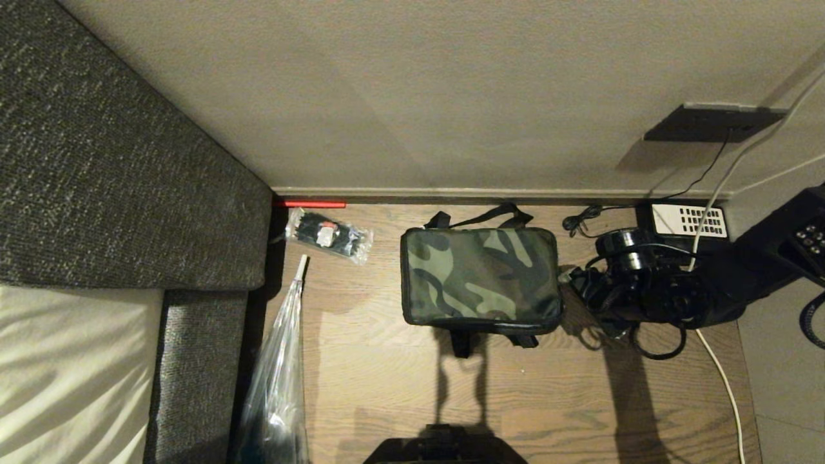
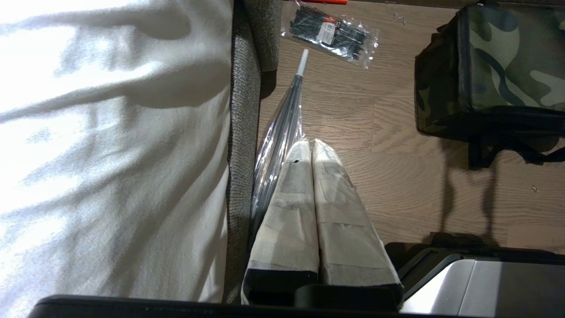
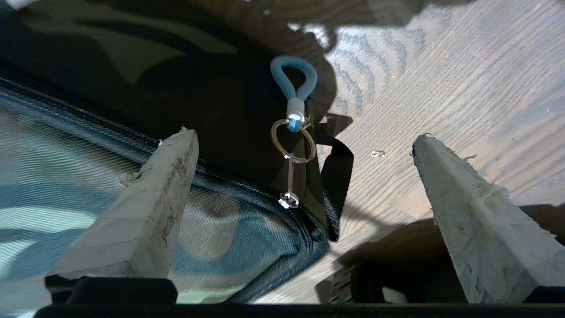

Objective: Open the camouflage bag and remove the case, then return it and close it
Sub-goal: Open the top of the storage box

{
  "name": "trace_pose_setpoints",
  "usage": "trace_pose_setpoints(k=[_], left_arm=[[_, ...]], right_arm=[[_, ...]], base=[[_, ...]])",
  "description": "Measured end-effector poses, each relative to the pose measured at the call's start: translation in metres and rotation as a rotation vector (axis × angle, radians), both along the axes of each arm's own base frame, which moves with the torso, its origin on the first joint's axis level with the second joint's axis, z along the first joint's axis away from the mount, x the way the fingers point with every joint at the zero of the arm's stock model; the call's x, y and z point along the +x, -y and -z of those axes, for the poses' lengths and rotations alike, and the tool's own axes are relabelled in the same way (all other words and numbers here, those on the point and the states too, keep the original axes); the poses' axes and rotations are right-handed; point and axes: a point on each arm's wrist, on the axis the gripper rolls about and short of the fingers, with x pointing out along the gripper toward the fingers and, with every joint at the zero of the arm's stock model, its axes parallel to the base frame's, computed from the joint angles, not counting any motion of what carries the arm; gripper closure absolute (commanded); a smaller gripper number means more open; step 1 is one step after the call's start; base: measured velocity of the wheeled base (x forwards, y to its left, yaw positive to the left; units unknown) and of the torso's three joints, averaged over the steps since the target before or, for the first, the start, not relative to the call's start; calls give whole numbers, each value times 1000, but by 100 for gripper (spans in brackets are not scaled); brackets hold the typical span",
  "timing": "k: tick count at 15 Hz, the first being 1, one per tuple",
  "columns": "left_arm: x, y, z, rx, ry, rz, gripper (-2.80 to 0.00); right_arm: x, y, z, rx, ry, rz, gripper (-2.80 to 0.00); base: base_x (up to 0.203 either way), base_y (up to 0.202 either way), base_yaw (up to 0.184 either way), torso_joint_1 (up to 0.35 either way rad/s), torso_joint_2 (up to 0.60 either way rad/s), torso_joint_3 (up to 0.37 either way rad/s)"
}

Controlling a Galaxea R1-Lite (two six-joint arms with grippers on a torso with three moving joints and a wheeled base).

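Note:
The bag's corner (image 3: 312, 246) sticks out between the right gripper's fingers next to the blue loop pull (image 3: 294, 95), so the robot should back away, turn and head straight at the pull.
The camouflage bag (image 1: 480, 277) lies zipped shut on the wooden floor near the wall, its black straps (image 1: 480, 216) sticking out at the back and front. My right arm (image 1: 644, 287) reaches in beside the bag's right end. My right gripper (image 3: 304, 136) is open wide over that corner. Between its taped fingers (image 3: 145, 203) hang the zip slider (image 3: 288, 201), a metal ring and a blue loop pull (image 3: 293, 79), untouched. My left gripper (image 2: 311, 143) is shut and empty, parked high to the left of the bag (image 2: 499, 66). The case is out of view.
A clear packet of black ties (image 1: 329, 235) lies left of the bag, and a long clear folded umbrella (image 1: 277, 374) lies along the grey bed (image 1: 97, 161). A phone with a white keypad (image 1: 689, 220), cables (image 1: 725, 380) and a wall socket (image 1: 709, 122) crowd the right.

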Motion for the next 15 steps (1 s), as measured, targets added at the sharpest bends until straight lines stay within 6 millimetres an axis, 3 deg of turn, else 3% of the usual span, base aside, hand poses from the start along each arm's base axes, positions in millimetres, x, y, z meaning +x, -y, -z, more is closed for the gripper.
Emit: trace_pose_setpoints(k=[7,10,15], left_arm=[[0,0,0,0,0,0,0],[0,0,0,0,0,0,0],[0,0,0,0,0,0,0]], right_arm=[[12,-7,11,-24,2,-34,-280],[12,11,13,-174,-7,-137,-280],[11,56,3,-447,13,-385,-280]], base=[[0,0,0,0,0,0],[0,0,0,0,0,0],[0,0,0,0,0,0]])
